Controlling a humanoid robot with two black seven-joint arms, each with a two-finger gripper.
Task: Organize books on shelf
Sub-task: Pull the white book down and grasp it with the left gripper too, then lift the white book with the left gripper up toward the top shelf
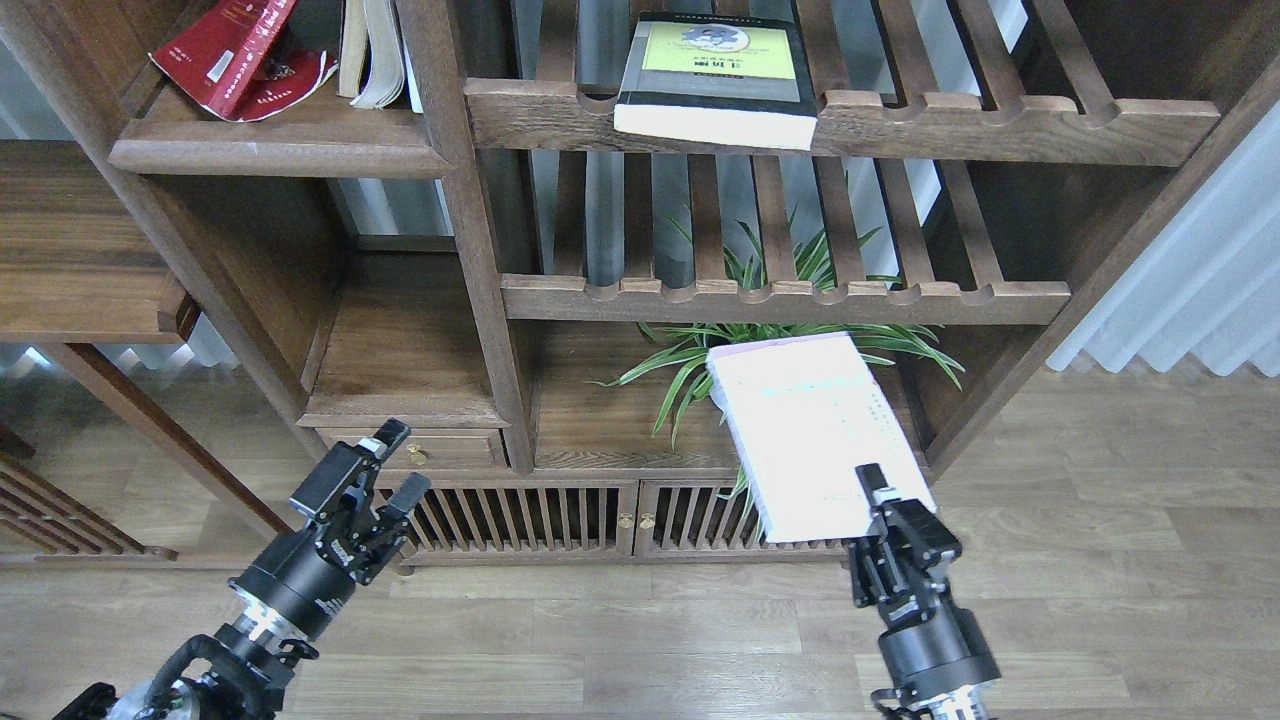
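Note:
The red book leans tilted (248,58) on its shelf. The white-lavender book (822,438) will rest at a slant against the red book when I carry it there.
My right gripper (878,492) is shut on the near edge of the white-lavender book (815,435) and holds it flat in the air, in front of the lower slatted shelf. The red book (240,60) leans tilted on the solid dark-brown shelf (280,150) at the upper left. The black book with the yellow-green panel (715,80) lies flat on the upper slatted shelf, its pages jutting over the front rail. My left gripper (398,468) is open and empty, low at the left, in front of the cabinet.
Thin pale books (375,50) stand next to the red book. A green plant (760,330) sits behind the held book. A thick wooden post (470,230) divides the shelf bays. A slatted cabinet (560,515) is below. White curtains (1190,290) hang at the right.

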